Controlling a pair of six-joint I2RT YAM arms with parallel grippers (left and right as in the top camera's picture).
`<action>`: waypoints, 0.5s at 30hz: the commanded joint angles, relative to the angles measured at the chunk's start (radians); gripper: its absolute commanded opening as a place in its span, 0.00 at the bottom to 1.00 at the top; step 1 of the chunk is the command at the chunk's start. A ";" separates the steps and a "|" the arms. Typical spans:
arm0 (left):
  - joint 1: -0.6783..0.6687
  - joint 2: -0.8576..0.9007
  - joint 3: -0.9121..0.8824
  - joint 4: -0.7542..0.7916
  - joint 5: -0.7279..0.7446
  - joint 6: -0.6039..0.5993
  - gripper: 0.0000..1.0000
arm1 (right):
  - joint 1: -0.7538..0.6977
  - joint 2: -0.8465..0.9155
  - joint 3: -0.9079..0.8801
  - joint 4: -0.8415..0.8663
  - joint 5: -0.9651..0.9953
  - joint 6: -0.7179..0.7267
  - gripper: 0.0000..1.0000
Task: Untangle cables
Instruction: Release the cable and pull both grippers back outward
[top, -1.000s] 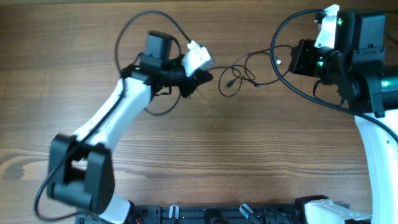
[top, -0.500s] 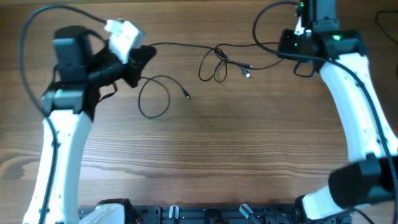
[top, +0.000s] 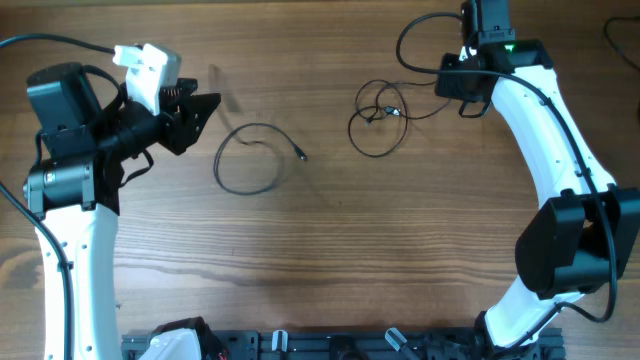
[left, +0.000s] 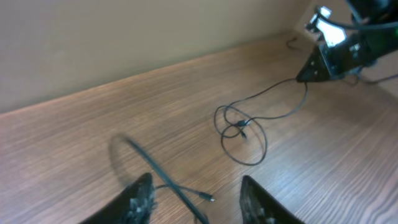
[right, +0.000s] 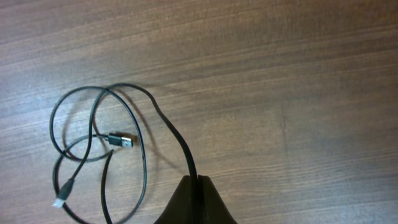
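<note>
The looped cable is in my right gripper far from the plugs among its loops, so next I go down, open and grip the parts of the cable next to the plugs.
Two thin black cables lie apart on the wooden table. The left cable forms one loose loop, its plug end pointing right; in the left wrist view it shows as a blurred cord between the fingers, touching neither. My left gripper stands open just left of that loop. The right cable lies in small overlapping loops. One strand runs up to my right gripper, which is shut on it.
The robot's own thick black wires arc beside both arms, at the far left and at the top right. Bare wood lies between the two cables and toward the front edge. A black rail runs along the table's front edge.
My left gripper has opened and let go of the left cable, which dropped into a loop on the table. The left arm swung further left. The right cable has slackened into loops.
</note>
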 joint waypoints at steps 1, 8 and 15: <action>-0.027 -0.011 0.010 0.003 0.040 0.000 0.53 | -0.002 -0.010 -0.004 -0.021 -0.013 -0.013 0.04; -0.039 -0.011 0.010 -0.013 0.041 0.000 0.63 | -0.002 -0.050 -0.003 -0.037 -0.132 -0.090 0.04; -0.039 -0.011 0.010 -0.086 0.040 0.000 0.63 | 0.006 0.010 -0.029 0.056 -0.190 -0.092 0.04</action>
